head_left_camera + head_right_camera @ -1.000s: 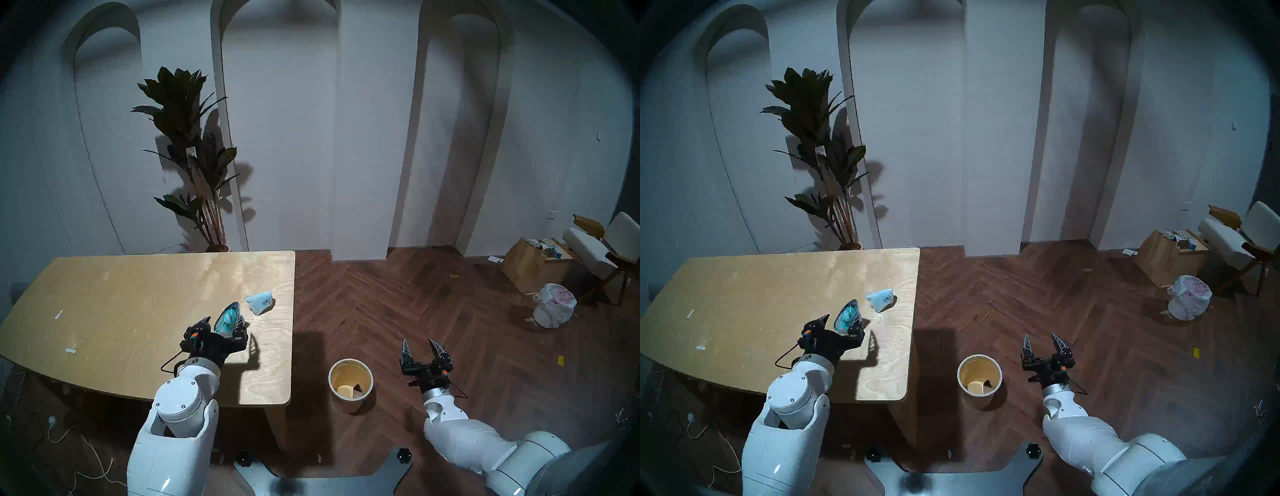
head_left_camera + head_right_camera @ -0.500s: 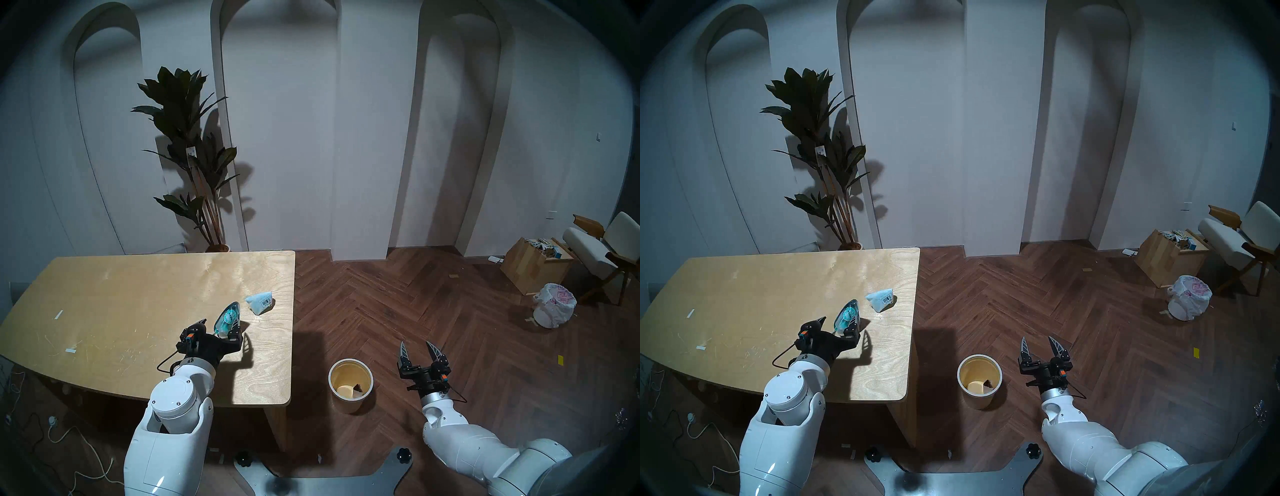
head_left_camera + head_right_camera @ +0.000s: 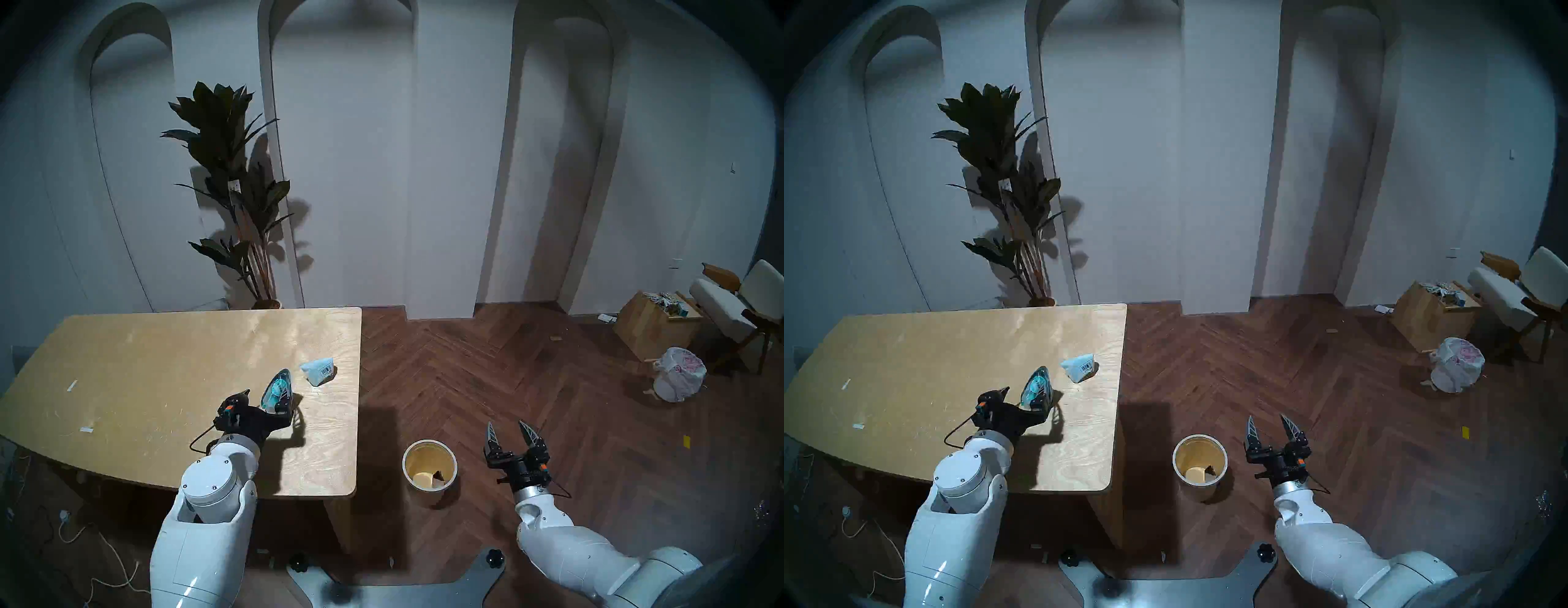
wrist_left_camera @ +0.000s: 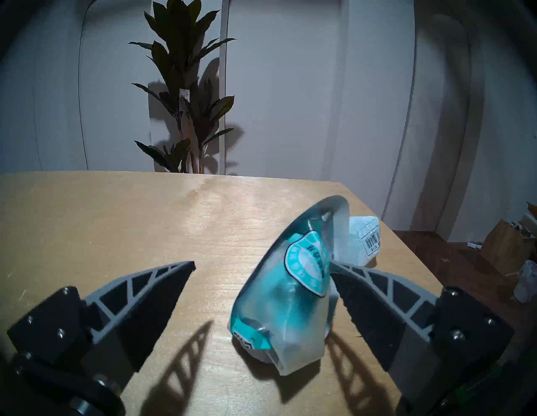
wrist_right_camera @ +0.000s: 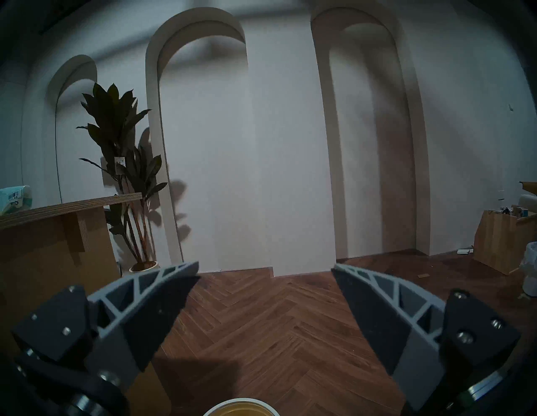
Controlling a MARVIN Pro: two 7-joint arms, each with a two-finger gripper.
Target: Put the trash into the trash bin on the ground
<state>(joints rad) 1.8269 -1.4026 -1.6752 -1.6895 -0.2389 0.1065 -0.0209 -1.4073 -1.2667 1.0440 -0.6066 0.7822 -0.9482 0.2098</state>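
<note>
I expect the teal-and-clear plastic wrapper (image 4: 286, 305) to squeeze narrow but keep its curled tip sticking out when I carry it, because the thin rim (image 4: 336, 206) curls up.
A teal-and-clear blister pack (image 3: 276, 388) (image 4: 290, 290) lies on the wooden table (image 3: 169, 361), near its right side. My left gripper (image 3: 267, 395) (image 4: 263, 263) is open around the pack, and the pack leans against my right-hand finger (image 4: 377, 305). Just beyond sits a pale blue barcoded packet (image 3: 319, 370) (image 4: 364, 241). The cream-white trash bin (image 3: 428, 443) (image 5: 241, 403) stands on the floor right of the table, with a pale piece and a dark scrap inside. My right gripper (image 3: 505, 422) (image 5: 266, 265) hovers open and empty just right of the bin.
A tall potted plant (image 3: 237, 191) stands behind the table. At the far right are a wooden box (image 3: 653, 327), a white bin with a pink-printed bag (image 3: 679, 373) and a chair (image 3: 738, 305). Cables (image 3: 97, 547) trail on the floor at the left.
My left arm has shifted a little to the left, with the gripper still open around the blister pack. My right gripper has drifted slightly left and nearer, toward the bin.
</note>
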